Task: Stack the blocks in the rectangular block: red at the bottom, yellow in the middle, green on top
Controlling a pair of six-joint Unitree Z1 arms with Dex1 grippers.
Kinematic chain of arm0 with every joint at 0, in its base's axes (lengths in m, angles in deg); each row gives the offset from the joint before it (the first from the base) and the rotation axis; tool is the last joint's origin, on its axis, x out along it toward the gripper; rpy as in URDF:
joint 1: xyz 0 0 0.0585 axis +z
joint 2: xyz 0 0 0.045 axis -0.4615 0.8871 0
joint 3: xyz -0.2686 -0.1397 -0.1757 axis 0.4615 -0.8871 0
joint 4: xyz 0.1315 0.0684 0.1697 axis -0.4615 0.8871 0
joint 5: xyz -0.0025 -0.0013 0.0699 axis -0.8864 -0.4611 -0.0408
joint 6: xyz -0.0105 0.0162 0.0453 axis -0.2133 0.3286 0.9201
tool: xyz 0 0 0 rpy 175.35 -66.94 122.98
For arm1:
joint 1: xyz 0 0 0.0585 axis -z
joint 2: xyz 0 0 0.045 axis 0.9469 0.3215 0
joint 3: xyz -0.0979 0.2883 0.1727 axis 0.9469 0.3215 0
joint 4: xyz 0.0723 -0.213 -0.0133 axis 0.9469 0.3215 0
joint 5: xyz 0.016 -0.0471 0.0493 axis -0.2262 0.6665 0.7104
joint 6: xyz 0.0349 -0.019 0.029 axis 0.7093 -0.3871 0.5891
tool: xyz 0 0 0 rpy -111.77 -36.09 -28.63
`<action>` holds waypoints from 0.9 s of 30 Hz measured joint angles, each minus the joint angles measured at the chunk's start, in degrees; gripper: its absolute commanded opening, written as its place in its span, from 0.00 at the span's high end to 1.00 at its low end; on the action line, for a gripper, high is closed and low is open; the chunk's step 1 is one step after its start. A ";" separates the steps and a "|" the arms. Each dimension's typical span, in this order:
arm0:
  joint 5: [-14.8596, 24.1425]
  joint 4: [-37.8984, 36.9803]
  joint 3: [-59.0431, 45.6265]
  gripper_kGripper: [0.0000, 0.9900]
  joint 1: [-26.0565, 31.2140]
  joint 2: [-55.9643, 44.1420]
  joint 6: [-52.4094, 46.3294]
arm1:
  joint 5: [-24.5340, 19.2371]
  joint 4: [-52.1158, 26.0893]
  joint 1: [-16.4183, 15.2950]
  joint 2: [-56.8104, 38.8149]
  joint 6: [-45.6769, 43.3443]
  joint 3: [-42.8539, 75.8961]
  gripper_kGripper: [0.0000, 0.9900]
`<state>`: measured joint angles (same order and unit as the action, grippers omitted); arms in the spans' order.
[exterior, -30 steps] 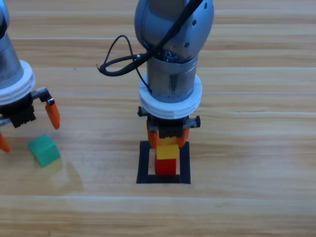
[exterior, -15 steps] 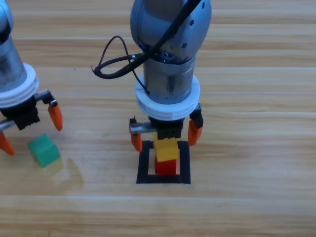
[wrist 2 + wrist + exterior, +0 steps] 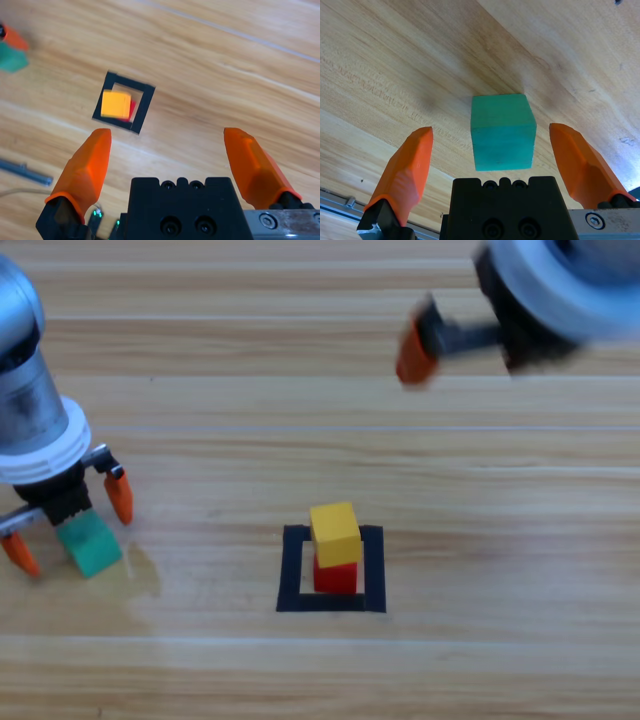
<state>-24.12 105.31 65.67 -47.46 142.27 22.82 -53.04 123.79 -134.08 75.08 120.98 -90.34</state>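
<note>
I expect the stack (image 3: pixel 336 548) to stay standing when I lower the green cube onto it, since the yellow cube is twisted but flat on the red cube (image 3: pixel 338 565).
The yellow cube (image 3: pixel 335 528) sits on the red cube (image 3: pixel 337 577) inside the black tape square (image 3: pixel 291 570) at the table's middle; the right wrist view shows the same stack (image 3: pixel 116 104) from high above. The green cube (image 3: pixel 92 547) rests on the wood at the left. My left gripper (image 3: pixel 70 525) is open and lowered around it, one orange jaw on each side; in the left wrist view the green cube (image 3: pixel 502 131) lies between the jaws without touching either. My right gripper (image 3: pixel 167 132) is open and holds nothing, raised at the top right (image 3: pixel 500 340).
Bare wooden planks surround the tape square (image 3: pixel 143 111) on all sides. A thin grey metal bar (image 3: pixel 25 172) lies near the table's edge in the right wrist view.
The right gripper has opened, let go of the yellow cube on the red one, and risen away to the top right. The left gripper has come down around the green cube.
</note>
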 measured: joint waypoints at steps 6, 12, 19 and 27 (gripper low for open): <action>0.00 -2.58 -1.53 0.08 -0.05 0.53 -0.21 | 4.89 -26.63 2.34 -22.37 -11.73 37.21 0.01; 0.00 -3.69 -2.08 0.26 -0.11 1.64 -0.20 | 1.03 -31.61 4.67 -31.55 -14.87 42.60 0.01; 0.00 -4.37 -2.05 0.62 -0.19 2.04 0.17 | 2.44 -31.92 5.23 -27.95 -16.52 44.04 0.01; 0.00 -1.99 3.48 0.96 -0.31 3.80 6.61 | 2.99 -31.92 5.40 -27.93 -16.52 44.23 0.00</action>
<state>-24.11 103.33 69.15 -47.77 146.06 29.43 -50.05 91.88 -128.68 47.15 104.46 -46.11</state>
